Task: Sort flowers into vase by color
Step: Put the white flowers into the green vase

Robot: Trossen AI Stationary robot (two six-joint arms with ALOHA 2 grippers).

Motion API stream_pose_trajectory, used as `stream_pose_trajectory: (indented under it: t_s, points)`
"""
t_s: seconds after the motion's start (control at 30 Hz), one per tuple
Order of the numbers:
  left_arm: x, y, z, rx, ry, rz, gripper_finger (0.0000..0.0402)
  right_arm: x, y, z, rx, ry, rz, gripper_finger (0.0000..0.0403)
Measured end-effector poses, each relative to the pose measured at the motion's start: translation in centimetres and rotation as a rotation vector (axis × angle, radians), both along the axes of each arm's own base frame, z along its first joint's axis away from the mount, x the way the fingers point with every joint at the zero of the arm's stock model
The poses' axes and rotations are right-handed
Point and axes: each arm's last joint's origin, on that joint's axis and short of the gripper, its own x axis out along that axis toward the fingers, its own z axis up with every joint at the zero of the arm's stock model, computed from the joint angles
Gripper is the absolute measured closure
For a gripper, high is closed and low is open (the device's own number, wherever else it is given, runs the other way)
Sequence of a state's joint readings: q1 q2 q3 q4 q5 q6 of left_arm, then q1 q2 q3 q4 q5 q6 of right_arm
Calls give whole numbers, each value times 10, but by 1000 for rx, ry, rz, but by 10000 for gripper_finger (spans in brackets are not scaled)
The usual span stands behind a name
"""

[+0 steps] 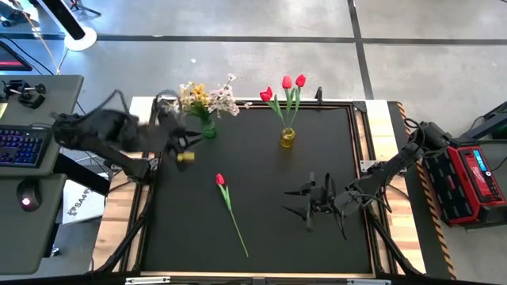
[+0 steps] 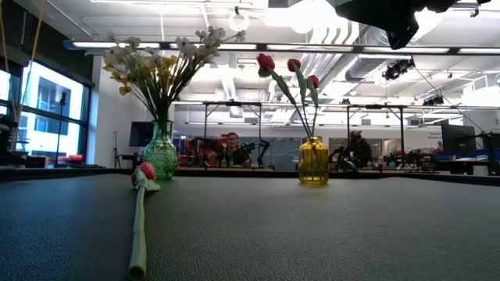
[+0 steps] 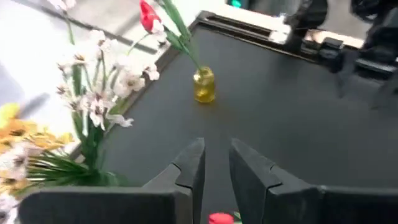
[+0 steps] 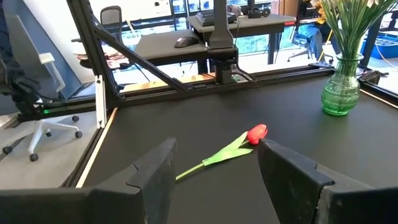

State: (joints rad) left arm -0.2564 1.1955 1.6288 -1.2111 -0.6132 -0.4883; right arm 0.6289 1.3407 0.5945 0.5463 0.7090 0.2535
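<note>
The white flowers are sticking up and leaning far out. Next, my left gripper grabs them and pushes them deeper into the green vase's opening.
One red tulip lies flat on the black mat, its head toward the far edge; it also shows in the low view. A green glass vase holds the yellow and white sprays. A yellow vase holds three red tulips. My left gripper hovers open near the green vase, above the mat's far left part. My right gripper is open, right of the lying tulip, its fingers pointing toward it.
The black mat sits in a raised frame on a wooden table. Both vases stand near the far edge. A desk with a keyboard is left of the table and a red case is right of it. People sit in the room behind.
</note>
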Motion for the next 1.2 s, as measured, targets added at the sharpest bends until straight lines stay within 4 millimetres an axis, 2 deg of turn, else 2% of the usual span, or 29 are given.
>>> stream_pose_trajectory:
  t_s: [0.1, 0.2, 0.4, 0.57, 0.7, 0.87, 1.03, 1.2]
  points:
    - [6, -17, -22, 95, 55, 0, 350, 0, 0, 0, -2, 5, 1, 187]
    - [13, -26, -48, 124, 104, 36, 344, 0, 0, -1, 7, 7, 12, 187]
    - [24, -20, -96, 153, 203, 147, 281, 0, 1, -1, 8, 8, 20, 187]
    - [37, 0, -119, 351, 179, 314, 214, 0, 0, -1, 8, 7, 20, 187]
    - [55, 23, -129, 490, 187, 421, 184, 0, 0, 0, 13, 5, 18, 187]
    - [78, 62, -137, 456, 230, 463, 170, 1, -1, 0, 17, -2, 13, 187]
    - [80, 96, -143, 464, 290, 551, 160, 1, -1, 0, 29, -3, 11, 187]
    - [84, 115, -143, 459, 290, 562, 158, 1, -1, 0, 21, -2, 11, 187]
